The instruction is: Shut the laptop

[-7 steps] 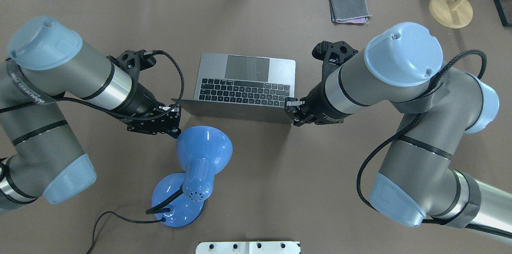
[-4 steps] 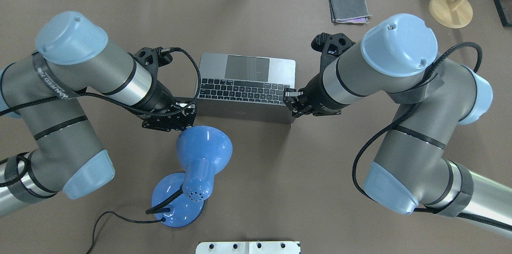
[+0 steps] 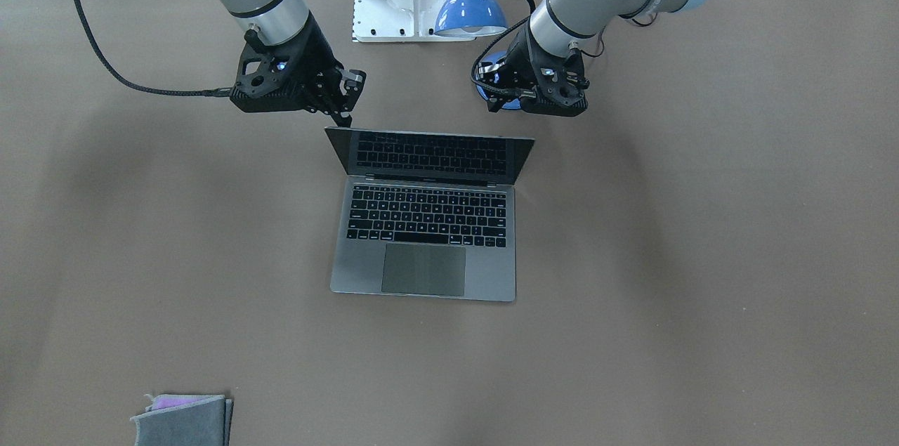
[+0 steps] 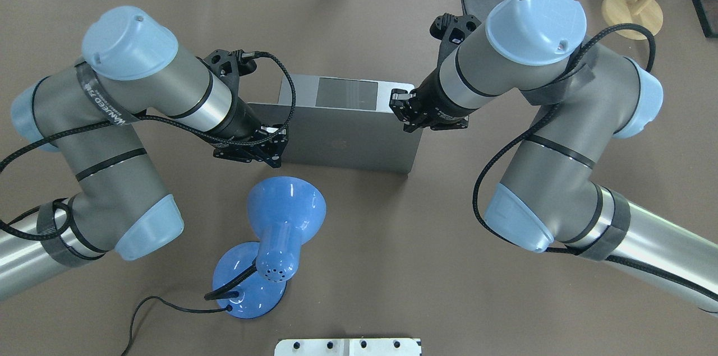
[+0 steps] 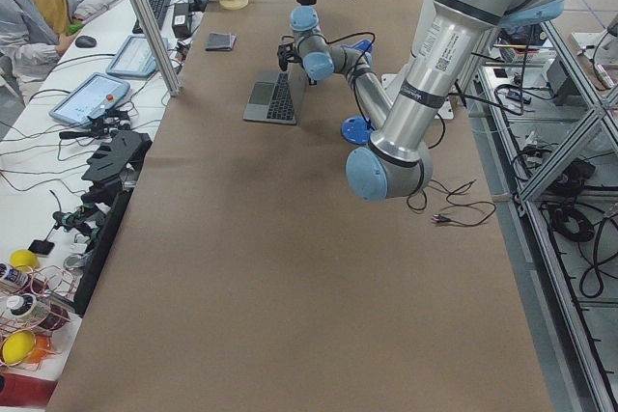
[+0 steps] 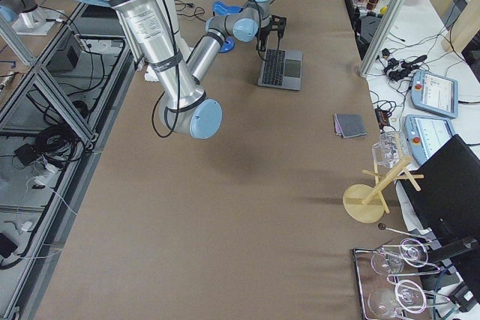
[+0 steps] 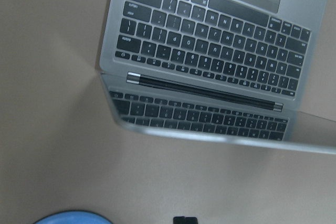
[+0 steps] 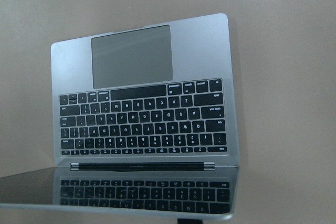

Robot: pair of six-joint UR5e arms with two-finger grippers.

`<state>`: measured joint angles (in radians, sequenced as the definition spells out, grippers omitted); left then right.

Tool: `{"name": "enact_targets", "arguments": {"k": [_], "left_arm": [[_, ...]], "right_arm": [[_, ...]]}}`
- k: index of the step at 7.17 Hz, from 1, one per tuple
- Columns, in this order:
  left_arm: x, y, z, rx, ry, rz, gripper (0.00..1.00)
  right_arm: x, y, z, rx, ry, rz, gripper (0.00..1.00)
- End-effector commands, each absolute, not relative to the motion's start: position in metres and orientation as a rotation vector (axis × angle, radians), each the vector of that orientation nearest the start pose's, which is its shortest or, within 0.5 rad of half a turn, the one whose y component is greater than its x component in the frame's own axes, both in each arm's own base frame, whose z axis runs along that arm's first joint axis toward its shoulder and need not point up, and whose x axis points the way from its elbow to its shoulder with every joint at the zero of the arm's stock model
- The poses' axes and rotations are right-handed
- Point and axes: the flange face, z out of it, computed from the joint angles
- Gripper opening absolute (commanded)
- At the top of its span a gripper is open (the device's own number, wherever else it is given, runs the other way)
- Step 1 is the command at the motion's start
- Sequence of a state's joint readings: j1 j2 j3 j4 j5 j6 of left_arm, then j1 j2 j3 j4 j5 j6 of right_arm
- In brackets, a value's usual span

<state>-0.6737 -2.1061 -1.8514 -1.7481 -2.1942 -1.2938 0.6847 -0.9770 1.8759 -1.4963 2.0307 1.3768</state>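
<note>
The keyboard (image 3: 427,215) is clear and my right fingers are behind the lid's top corner (image 3: 332,133), so they should keep pushing forward and down until the lid meets the keyboard.
The silver-grey laptop (image 3: 428,221) lies mid-table, half open. Its lid (image 4: 348,140) leans forward over the black keys, so the overhead view shows only the trackpad (image 4: 346,92). My right gripper (image 4: 399,103) is shut, with its tip against the lid's top corner (image 3: 344,119). My left gripper (image 4: 276,147) is shut and sits just behind the lid's other top corner (image 3: 541,98); I cannot tell whether it touches. Both wrist views show the keyboard (image 7: 210,56) (image 8: 142,124) and the black screen mirroring it.
A blue desk lamp (image 4: 286,210) with a black cord stands just behind the laptop, close to my left gripper. A folded grey cloth (image 3: 182,418) lies at the far right. A wooden stand (image 4: 631,14) is at the far right corner. A white base plate (image 4: 348,346) sits at the near edge.
Both arms have moved forward, away from the robot's base. The lid has swung from near upright to leaning over the keyboard, hiding the keys in the overhead view.
</note>
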Motion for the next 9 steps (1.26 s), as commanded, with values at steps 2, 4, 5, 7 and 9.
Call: {"name": "enact_targets", "arguments": {"k": [2, 4, 5, 7, 9], "left_arm": [[0.433, -0.488, 0.200, 0.014, 1.076, -0.056, 0.00], [0.451, -0.526, 0.208, 0.076, 1.080, -0.089, 0.00], [0.463, -0.541, 0.219, 0.105, 1.080, -0.100, 0.00], [0.469, -0.571, 0.220, 0.121, 1.061, -0.133, 0.00], [0.492, -0.603, 0.235, 0.172, 1.032, -0.168, 0.00]], "right_arm": [[-0.437, -0.510, 0.184, 0.031, -1.029, 0.264, 0.00], [-0.442, -0.527, 0.195, 0.033, -1.023, 0.274, 0.00], [-0.452, -0.545, 0.199, 0.034, -1.015, 0.283, 0.00], [-0.470, -0.576, 0.217, 0.038, -1.020, 0.293, 0.00], [-0.498, -0.610, 0.236, 0.016, -1.007, 0.299, 0.00]]}}
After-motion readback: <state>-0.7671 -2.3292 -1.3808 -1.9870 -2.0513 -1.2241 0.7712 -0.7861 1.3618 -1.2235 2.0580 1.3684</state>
